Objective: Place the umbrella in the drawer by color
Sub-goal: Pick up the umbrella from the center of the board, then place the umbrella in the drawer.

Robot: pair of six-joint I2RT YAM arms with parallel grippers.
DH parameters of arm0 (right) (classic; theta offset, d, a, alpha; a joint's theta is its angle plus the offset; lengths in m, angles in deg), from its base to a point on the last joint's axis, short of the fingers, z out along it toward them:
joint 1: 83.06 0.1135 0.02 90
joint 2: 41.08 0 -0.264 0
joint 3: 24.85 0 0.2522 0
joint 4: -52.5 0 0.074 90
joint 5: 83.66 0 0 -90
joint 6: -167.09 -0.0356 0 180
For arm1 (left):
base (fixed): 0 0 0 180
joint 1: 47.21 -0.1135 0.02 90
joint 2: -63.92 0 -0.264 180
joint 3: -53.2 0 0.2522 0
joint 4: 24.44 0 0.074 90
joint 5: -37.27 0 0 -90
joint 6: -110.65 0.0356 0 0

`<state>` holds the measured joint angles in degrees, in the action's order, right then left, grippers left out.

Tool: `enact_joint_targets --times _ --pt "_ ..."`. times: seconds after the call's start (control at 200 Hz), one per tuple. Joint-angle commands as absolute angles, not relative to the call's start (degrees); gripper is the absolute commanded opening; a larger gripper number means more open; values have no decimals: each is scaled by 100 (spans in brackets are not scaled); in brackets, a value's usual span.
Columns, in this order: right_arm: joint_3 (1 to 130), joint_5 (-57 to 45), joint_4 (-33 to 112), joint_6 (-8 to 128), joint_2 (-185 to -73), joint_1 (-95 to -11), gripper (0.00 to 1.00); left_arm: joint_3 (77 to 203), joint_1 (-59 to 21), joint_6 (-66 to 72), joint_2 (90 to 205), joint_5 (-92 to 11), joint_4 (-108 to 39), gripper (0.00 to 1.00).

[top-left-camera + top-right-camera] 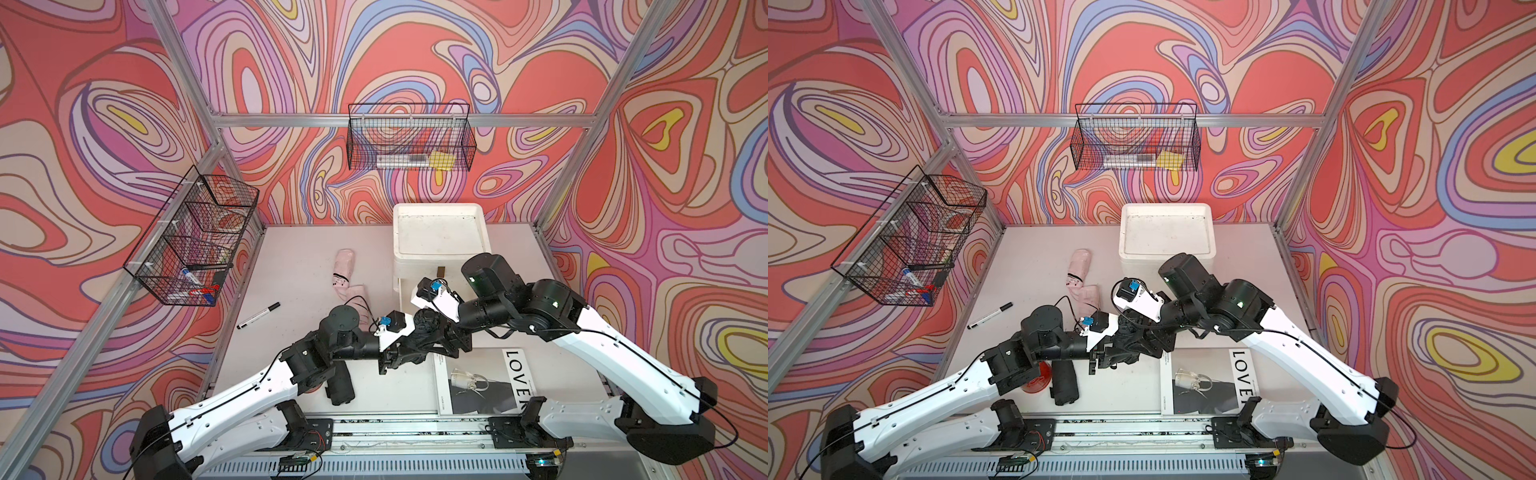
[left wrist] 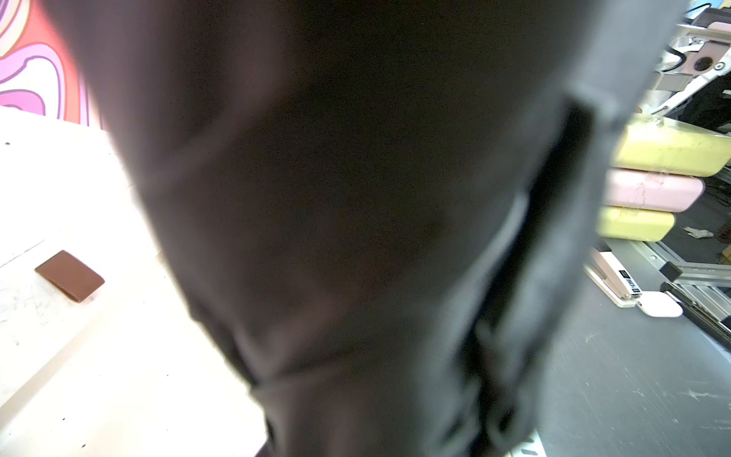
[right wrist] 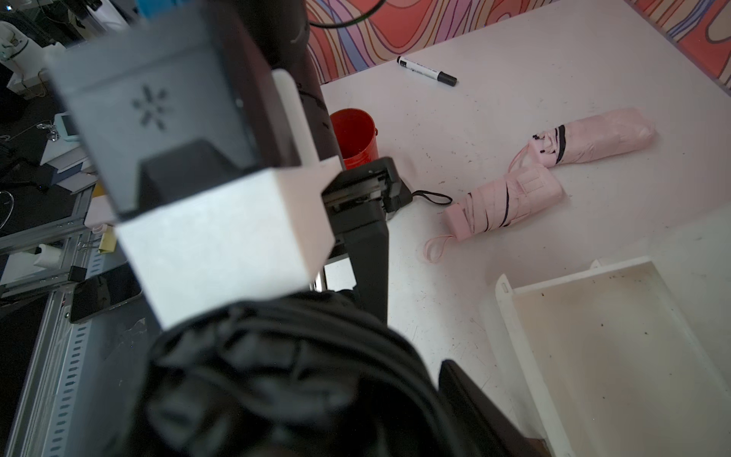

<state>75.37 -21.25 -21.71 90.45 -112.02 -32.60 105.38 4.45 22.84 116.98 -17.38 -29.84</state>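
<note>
My left gripper and my right gripper are both holding the black umbrella (image 1: 424, 329), so next my left gripper lets go and moves away before my right gripper fills the open drawer (image 1: 409, 289).
A folded black umbrella (image 1: 424, 321) hangs above the table's middle, in front of the white drawer unit (image 1: 438, 212). My left gripper (image 1: 415, 351) is shut on it from the left; its black fabric (image 2: 336, 198) fills the left wrist view and hides the jaws. My right gripper (image 1: 432, 328) comes from the right and is shut round the umbrella's body (image 3: 285, 376), one finger (image 3: 474, 395) lying against it. An open white drawer (image 3: 510, 312) sits just beyond. Two pink umbrellas (image 1: 345, 266) (image 1: 358, 297) lie on the table. Another black umbrella (image 1: 340, 386) lies under my left arm.
A red cup (image 1: 1038, 376) stands by the lying black umbrella. A marker (image 1: 258, 316) lies at the left, a magazine (image 1: 478, 386) at the front right. Wire baskets hang on the left wall (image 1: 191, 237) and the back wall (image 1: 411, 137). A brown tag (image 2: 69, 275) marks the drawer unit's front.
</note>
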Motion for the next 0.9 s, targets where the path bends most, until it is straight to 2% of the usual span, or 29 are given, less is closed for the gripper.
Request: enact_joint_targets --times 0.0,0.065,0.095,0.195,0.25,0.305,0.371,0.436,0.491,0.611,0.701,0.811,0.896 --pt "7663 -2421 -2108 9226 -11280 -3244 70 10724 424 2426 11701 -1467 -2840 29" --pt "7638 -2590 -2045 9218 -11289 -3244 67 10722 428 2408 11752 -1430 -2833 29" --pt "7624 -2630 -2018 9200 -11302 -3247 63 10731 428 2399 11789 -1422 -2830 29" --pt "7652 -2606 -2036 9188 -11371 -3244 18 10761 428 2351 11859 -1572 -2854 30" --pt "7641 -2489 -2020 9174 -11369 -3244 0 10789 428 2329 11876 -1879 -2919 32" --pt "7554 -2223 -1845 9082 -11280 -3245 0 10801 424 2315 11845 -2319 -3003 34" --pt "7260 -1597 -1326 8856 -11041 -3244 0 10689 422 2232 11770 -3062 -2931 51" --pt "6674 -324 -309 8421 -10645 -3244 0 10484 428 2149 11669 -3833 -2745 67" --pt "6233 705 399 8174 -10341 -3252 0 10323 427 2070 11531 -4436 -2589 73" --pt "5828 2520 1202 7670 -10049 -3304 0 10012 425 1946 11106 -5525 -2334 78" --pt "5815 3288 1343 7304 -10163 -3302 0 9742 428 1858 10752 -6242 -2114 80" --pt "5948 3358 1211 6721 -10618 -3306 0 9332 422 1723 10485 -6961 -1798 82" --pt "5810 2840 1412 6258 -10940 -3307 0 9311 423 1647 10444 -7380 -1835 84"
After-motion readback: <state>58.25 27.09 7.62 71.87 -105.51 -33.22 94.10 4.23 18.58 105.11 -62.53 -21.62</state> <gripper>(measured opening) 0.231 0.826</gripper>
